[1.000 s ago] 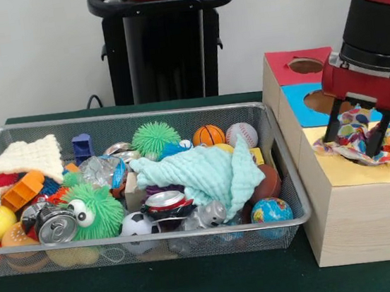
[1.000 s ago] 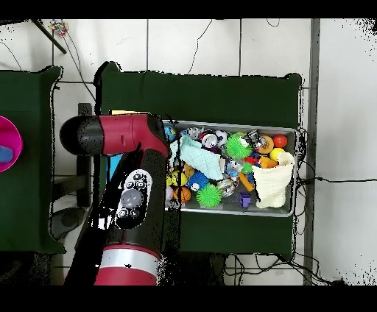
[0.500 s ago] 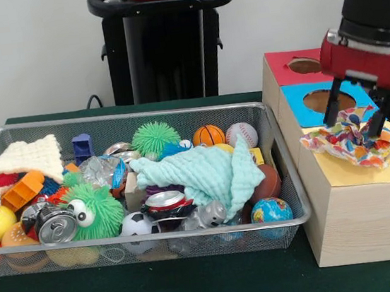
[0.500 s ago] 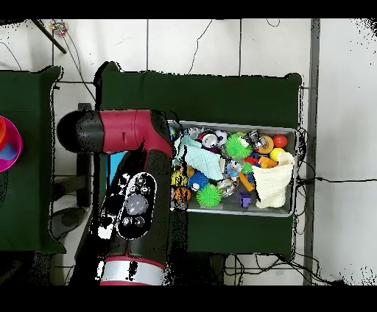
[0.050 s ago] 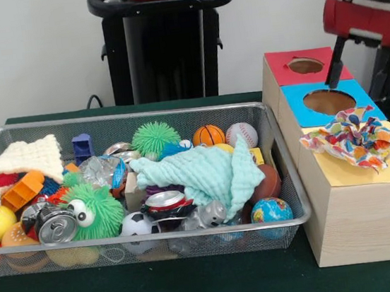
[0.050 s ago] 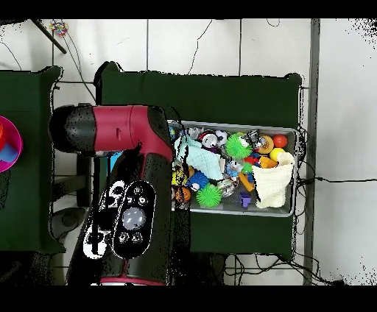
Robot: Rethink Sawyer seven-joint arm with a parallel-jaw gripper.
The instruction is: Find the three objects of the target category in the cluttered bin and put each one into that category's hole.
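The colourful patterned cloth (image 5: 355,142) is spread out in loose ruffles (image 5: 319,141). The cloth will crumple and bunch up into the yellow hole when I push it down.
A colourful patterned cloth (image 5: 354,139) lies bunched on the yellow top of the wooden box (image 5: 360,218), covering the spot where the yellow hole would be. My gripper (image 5: 362,72) hangs above it, open and empty, clear of the cloth. In the wire bin (image 5: 134,116) a mint cloth (image 5: 205,173) is draped over the clutter at the middle-right. A cream knitted cloth (image 5: 26,159) lies at the bin's left end. In the overhead view my arm (image 6: 132,213) hides the box and the gripper; the cream cloth (image 6: 271,185) and mint cloth (image 6: 200,158) show in the bin (image 6: 294,173).
The box also has a red section with a hole (image 5: 305,65) and a blue section with a hole (image 5: 328,102). The bin holds balls, crushed cans (image 5: 57,225), spiky green toys (image 5: 155,136) and blocks. A pink bowl (image 6: 9,143) sits at the overhead view's left edge.
My gripper has let go of the colourful cloth and risen away from it. The cloth stays spread on the yellow top, no longer pushed down.
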